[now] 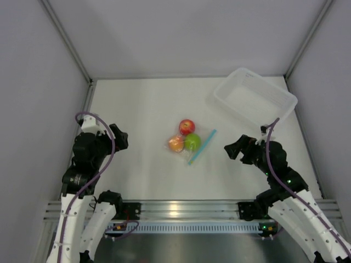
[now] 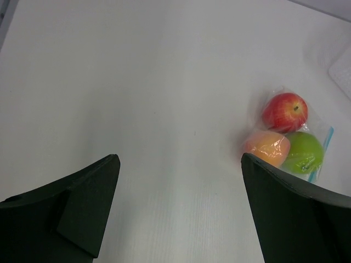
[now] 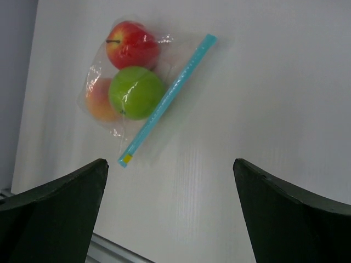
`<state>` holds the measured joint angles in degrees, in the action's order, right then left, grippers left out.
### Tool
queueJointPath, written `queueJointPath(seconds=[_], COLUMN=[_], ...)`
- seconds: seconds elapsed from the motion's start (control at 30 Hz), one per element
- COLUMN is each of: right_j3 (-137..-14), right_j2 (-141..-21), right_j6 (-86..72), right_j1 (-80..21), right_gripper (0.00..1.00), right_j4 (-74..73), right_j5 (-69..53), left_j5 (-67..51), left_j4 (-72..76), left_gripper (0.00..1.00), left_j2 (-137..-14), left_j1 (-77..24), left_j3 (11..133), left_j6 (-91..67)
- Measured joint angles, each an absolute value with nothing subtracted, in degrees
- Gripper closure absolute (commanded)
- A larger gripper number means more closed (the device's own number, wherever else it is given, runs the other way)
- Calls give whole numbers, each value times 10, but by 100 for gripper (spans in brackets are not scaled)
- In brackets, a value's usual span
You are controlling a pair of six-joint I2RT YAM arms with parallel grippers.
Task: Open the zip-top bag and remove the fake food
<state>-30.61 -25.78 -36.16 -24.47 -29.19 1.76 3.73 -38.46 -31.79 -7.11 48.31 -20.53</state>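
Note:
I continue to go closer until my right gripper's open fingers sit either side of the bag's blue zip strip [image 1: 202,147], which faces them, clear beside the green fruit.
The zip-top bag [image 1: 185,137] lies flat mid-table, its blue zip strip [image 1: 202,147] along the right edge and shut as far as I can see. Inside sits the fake food: a red fruit [image 1: 187,126], a green one [image 1: 192,142] and an orange one [image 1: 176,143]. My left gripper [image 1: 122,138] hovers well left of the bag, open and empty. My right gripper [image 1: 235,148] is open and empty, a short way right of the strip. The left wrist view shows the bag [image 2: 285,137] beyond the right finger of the left gripper [image 2: 179,159]. In the right wrist view the strip [image 3: 169,98] lies ahead of the right gripper [image 3: 169,161].
A translucent white bin [image 1: 255,98] stands tilted at the back right corner, and its edge [image 2: 343,71] shows in the left wrist view. Grey walls close in the table on three sides. A metal rail [image 1: 181,208] runs along the near edge.

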Motion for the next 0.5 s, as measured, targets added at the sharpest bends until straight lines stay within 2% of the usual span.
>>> queueJointPath(seconds=[0.17, 0.5], right_j3=[-228, -194], right_j2=[-315, -504], right_j6=[-414, -479], right_j1=[-245, -245], right_gripper=[1, 1], right_j4=[-183, 22], right_j5=[-42, -78], left_j5=[34, 20], left_j4=[-384, -381], left_gripper=[2, 2], left_j2=[-324, -333], left_j1=[-71, -71], left_j3=[483, 483], left_j6=[-206, -206])
